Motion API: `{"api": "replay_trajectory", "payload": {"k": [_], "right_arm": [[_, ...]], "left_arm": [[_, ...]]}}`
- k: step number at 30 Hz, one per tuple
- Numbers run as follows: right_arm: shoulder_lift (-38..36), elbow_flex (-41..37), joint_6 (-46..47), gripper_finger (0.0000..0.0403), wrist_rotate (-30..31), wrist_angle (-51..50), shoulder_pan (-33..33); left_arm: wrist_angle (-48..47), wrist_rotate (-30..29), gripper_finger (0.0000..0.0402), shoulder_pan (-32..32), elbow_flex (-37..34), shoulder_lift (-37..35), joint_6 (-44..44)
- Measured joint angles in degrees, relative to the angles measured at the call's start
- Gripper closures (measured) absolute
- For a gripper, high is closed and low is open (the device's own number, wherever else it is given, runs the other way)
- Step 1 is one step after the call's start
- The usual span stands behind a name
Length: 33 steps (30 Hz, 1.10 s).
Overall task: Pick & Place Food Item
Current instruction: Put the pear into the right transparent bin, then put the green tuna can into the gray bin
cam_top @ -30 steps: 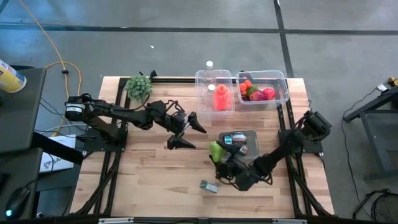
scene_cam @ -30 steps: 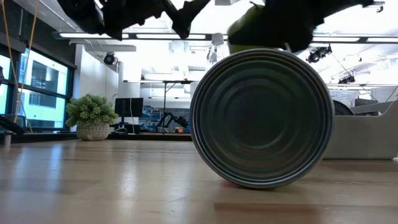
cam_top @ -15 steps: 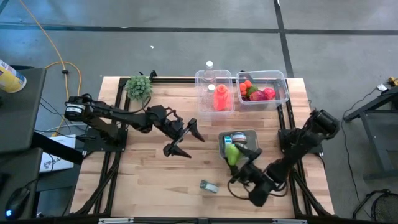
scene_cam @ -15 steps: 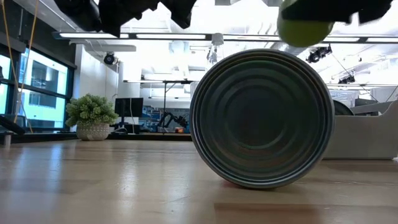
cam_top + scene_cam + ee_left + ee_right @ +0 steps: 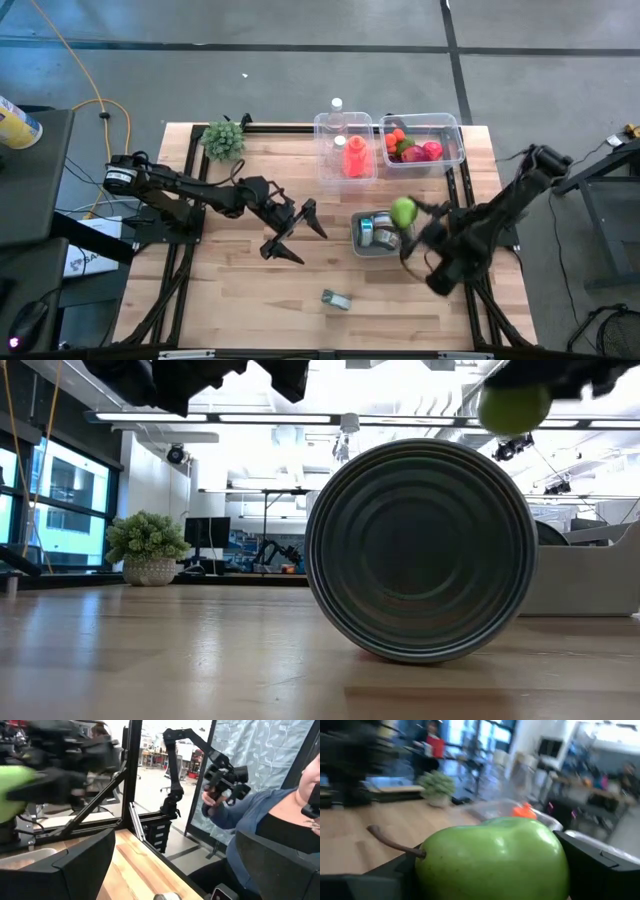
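I carry on moving my right gripper to the fruit bin's far corner (image 5: 438, 128) and let go of the green pear (image 5: 403, 211) there, because that corner is open and the pear is clear of the grey tray.
My right gripper (image 5: 408, 216) is shut on a green pear (image 5: 403, 212) with a brown stem (image 5: 395, 843). It holds the pear in the air over the far right corner of the grey tray (image 5: 356, 240). In the low view the pear (image 5: 513, 407) shows high above the table. My left gripper (image 5: 295, 232) hovers open over the table's middle, left of the tray, with nothing between its fingers. A tin can (image 5: 337, 299) lies on its side near the table's front edge and fills the low view (image 5: 420, 550). My right gripper pinches the pear's two opposite sides (image 5: 555, 865) between its two fingers (image 5: 600, 865). The fingers lie about level and come from the table's right side. The pear is lifted clear above the tray, its stem pointing sideways.
Two clear bins stand at the far edge: one (image 5: 345, 150) with an orange bottle, one (image 5: 425, 145) with red and orange fruit. A small potted plant (image 5: 224, 140) sits at the far left. The tray holds some cans (image 5: 375, 228). A seated person (image 5: 280, 820) shows beyond the table.
My right gripper has carried the pear up and toward the table's right and far side, from the tray's near left corner to above its far right corner, rolling its wrist on the way. My left gripper has drifted a little toward the near edge, still open.
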Motion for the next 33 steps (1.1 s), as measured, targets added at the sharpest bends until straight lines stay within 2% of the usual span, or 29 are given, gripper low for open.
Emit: {"api": "replay_trajectory", "payload": {"k": [4, 8, 14, 18, 29, 33], "right_arm": [[-5.4, -1.3, 8.5, 0.0077, -5.6, -7.7, -6.8], [-8.9, -1.4, 9.6, 0.0065, -7.3, -14.9, -16.3], [-14.0, -1.4, 1.0, 0.0076, -7.2, -16.8, -33.5], [-14.8, -1.4, -4.6, 0.0067, -8.4, -16.7, -42.6], [-12.7, -1.4, -11.4, 0.0038, -10.4, -12.3, -55.6], [-12.5, -1.4, -15.3, 0.0037, -16.5, -9.6, -60.1]], "left_arm": [[-0.1, 0.0, 0.0002, -0.1, 0.0, 0.0, 2.0], [-0.1, -0.1, 0.0002, 0.0, 0.0, 0.0, 2.8], [-2.2, -0.5, 0.0002, 0.4, 0.0, 0.0, 2.8], [-4.1, -0.4, 0.0002, 0.4, 0.0, 0.0, 2.8], [-5.5, -0.4, 0.0002, 0.4, 0.0, 0.0, 2.8], [-6.0, -0.4, 0.0002, 0.4, 0.0, 0.0, 2.9]]}}
